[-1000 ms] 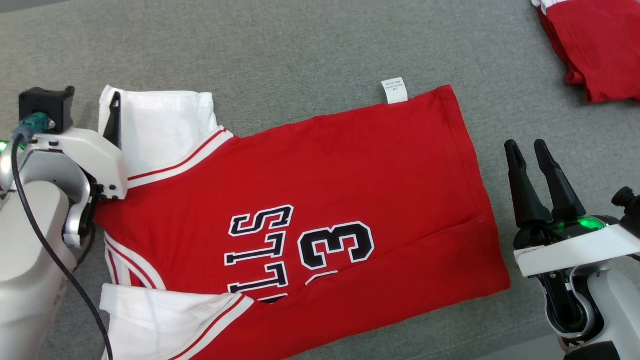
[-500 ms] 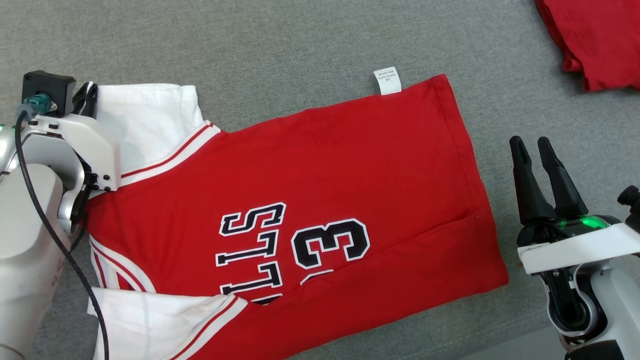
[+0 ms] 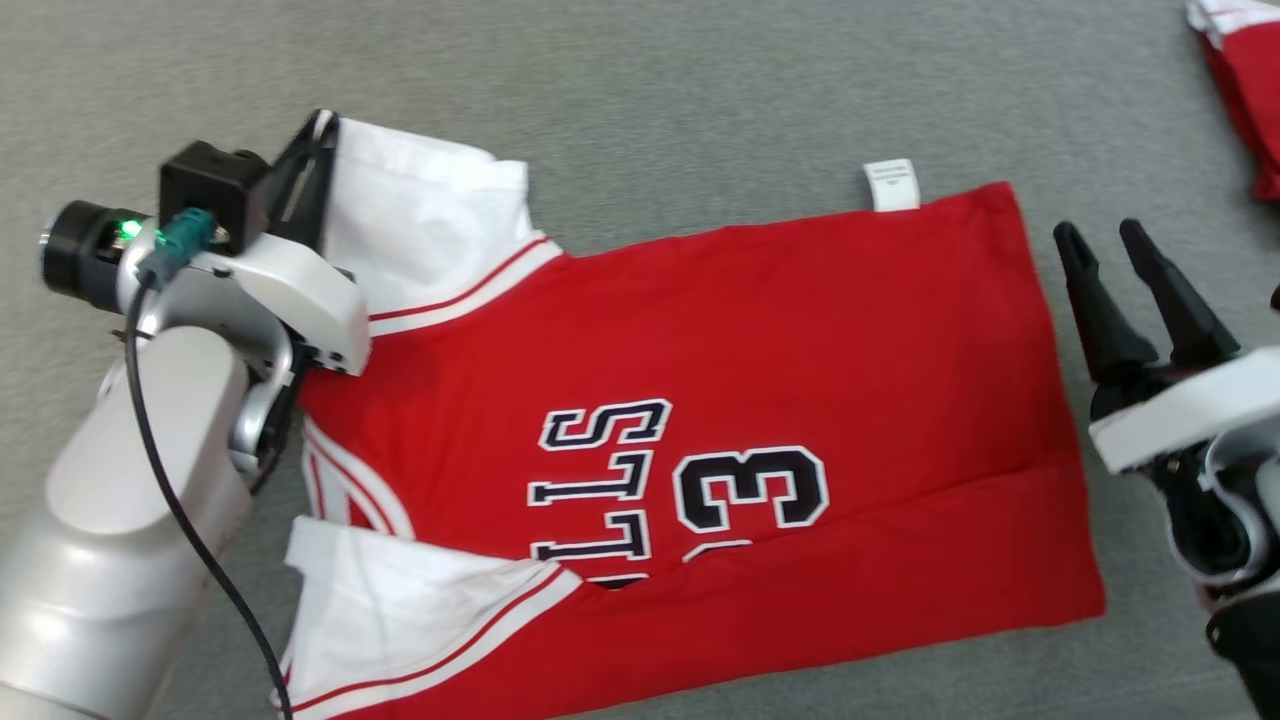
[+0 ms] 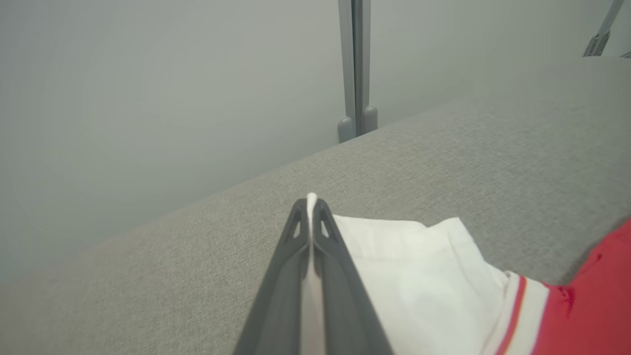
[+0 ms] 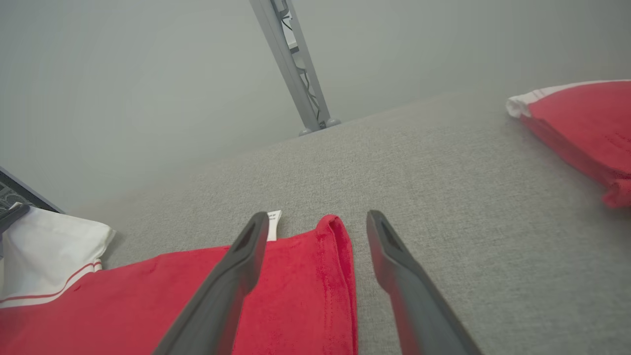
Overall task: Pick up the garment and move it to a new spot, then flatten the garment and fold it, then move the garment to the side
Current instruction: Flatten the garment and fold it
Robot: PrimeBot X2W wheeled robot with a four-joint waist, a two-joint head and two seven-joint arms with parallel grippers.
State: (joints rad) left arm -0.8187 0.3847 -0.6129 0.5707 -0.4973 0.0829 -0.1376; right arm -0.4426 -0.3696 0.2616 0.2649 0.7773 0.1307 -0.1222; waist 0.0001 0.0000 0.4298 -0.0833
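Observation:
My gripper will bring the white label (image 3: 893, 185) along when I fold the garment's far edge (image 3: 897, 211) over, because the label sticks out past that edge. The label should land on the garment's near flap.
The garment (image 3: 720, 400), a red jersey with white sleeves and black lettering, lies on the grey cloth surface with its near side folded over part of the lettering. My left gripper (image 3: 318, 130) is shut on the outer corner of the far white sleeve (image 3: 430, 240), at the garment's upper left. In the left wrist view the dark fingers (image 4: 296, 276) pinch a strip of white cloth between them at the left gripper's (image 4: 311, 202) tips, with the sleeve (image 4: 404, 276) trailing to the right. My right gripper (image 3: 1105, 235) stands open just beyond the garment's hem. In the right wrist view the right gripper's (image 5: 318, 217) open fingers straddle the hem corner (image 5: 335, 256) from above.
A second red garment (image 3: 1245, 90), folded, lies at the far right and shows as the red bundle (image 5: 581, 128). A white label (image 3: 891, 185) sticks out of the jersey's far edge. A grey metal post (image 4: 356, 69) stands behind the surface's far edge.
My left gripper has shut on the white sleeve's corner, which now stands pulled up a little. The head camera has shifted, so the whole scene sits further right. My right gripper stays open.

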